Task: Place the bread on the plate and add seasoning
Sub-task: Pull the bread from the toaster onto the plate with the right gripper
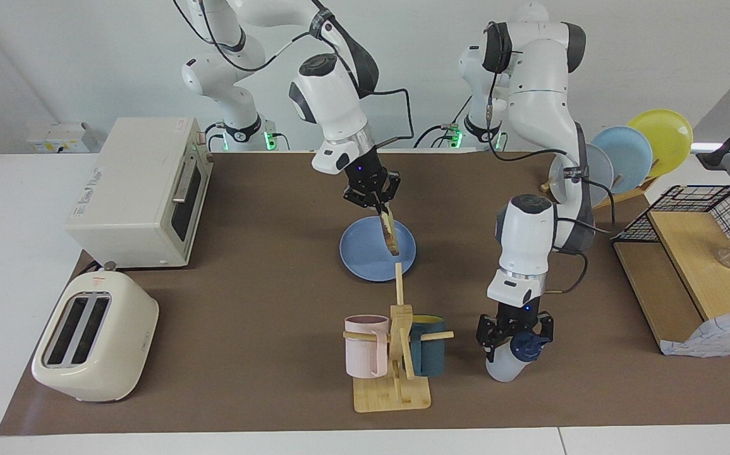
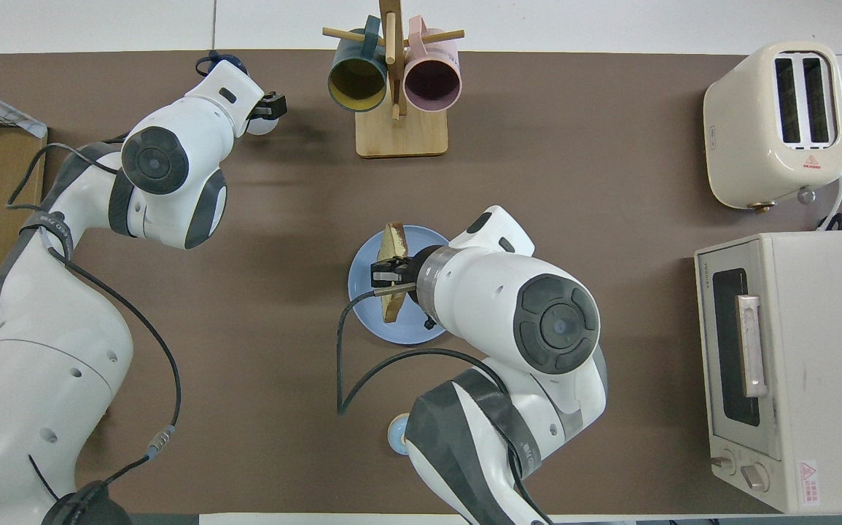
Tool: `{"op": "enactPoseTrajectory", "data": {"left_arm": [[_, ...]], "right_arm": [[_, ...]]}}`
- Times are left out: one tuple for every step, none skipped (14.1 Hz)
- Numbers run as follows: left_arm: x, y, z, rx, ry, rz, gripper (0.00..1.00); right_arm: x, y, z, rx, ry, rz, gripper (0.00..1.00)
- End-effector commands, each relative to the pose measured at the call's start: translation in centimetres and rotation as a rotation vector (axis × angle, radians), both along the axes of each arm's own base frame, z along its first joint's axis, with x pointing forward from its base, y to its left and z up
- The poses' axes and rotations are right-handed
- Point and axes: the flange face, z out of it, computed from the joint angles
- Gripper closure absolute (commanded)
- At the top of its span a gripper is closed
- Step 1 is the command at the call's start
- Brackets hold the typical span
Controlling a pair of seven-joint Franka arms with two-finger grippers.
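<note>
The dark blue cap (image 1: 527,346) is over the seasoning at my left gripper, so next my right gripper sets the bread on the plate (image 1: 370,256) before reaching for the cap.
My right gripper (image 1: 375,203) is shut on the upper edge of the bread (image 1: 389,232), a tan slice with a brown crust that hangs edge-on. The bread (image 2: 394,244) is over the blue plate (image 1: 365,259), low above it; whether it touches I cannot tell. The plate (image 2: 368,292) lies mid-table, partly covered by my right arm in the overhead view. My left gripper (image 1: 515,333) is closed on the seasoning (image 1: 502,366), a white bottle with a dark blue cap, beside the mug rack at the table's outer edge.
A wooden mug rack (image 1: 396,379) holds a pink and a teal mug. A cream toaster (image 1: 95,338) and a toaster oven (image 1: 140,189) stand at the right arm's end. A dish rack with plates (image 1: 630,151) and a wire shelf (image 1: 693,253) stand at the left arm's end. A small bell (image 2: 395,435) peeks out beneath my right arm.
</note>
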Motion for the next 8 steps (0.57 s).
{"op": "enactPoseTrajectory", "data": {"left_arm": [[0.8,0.3,-0.4,0.000,-0.024,0.010,0.00],[0.8,0.3,-0.4,-0.001,-0.024,0.011,0.00],[0.8,0.3,-0.4,-0.002,-0.023,0.013,0.01],[0.8,0.3,-0.3,-0.003,-0.023,0.014,0.07],[0.8,0.3,-0.4,-0.010,-0.023,0.019,0.14],[0.8,0.3,-0.2,-0.026,-0.038,0.023,0.23],[0.9,0.2,0.2,-0.049,-0.059,0.028,0.31],[0.9,0.3,0.3,-0.055,-0.064,0.032,0.49]], "right_arm": [[-1.2,-0.4,-1.5,0.010,-0.011,0.001,1.00],[-1.3,-0.8,-2.0,0.019,-0.025,-0.016,1.00],[-1.5,-1.1,-2.5,0.028,-0.050,-0.027,1.00],[-2.0,-1.4,-3.3,0.030,-0.059,-0.033,1.00],[-2.6,-1.6,-3.7,0.029,-0.061,-0.030,1.00],[-3.0,-2.0,-4.2,0.019,-0.054,-0.022,1.00],[-3.4,-2.3,-4.6,0.013,-0.048,-0.019,1.00],[-3.5,-2.5,-4.8,0.009,-0.045,-0.018,1.00]]}}
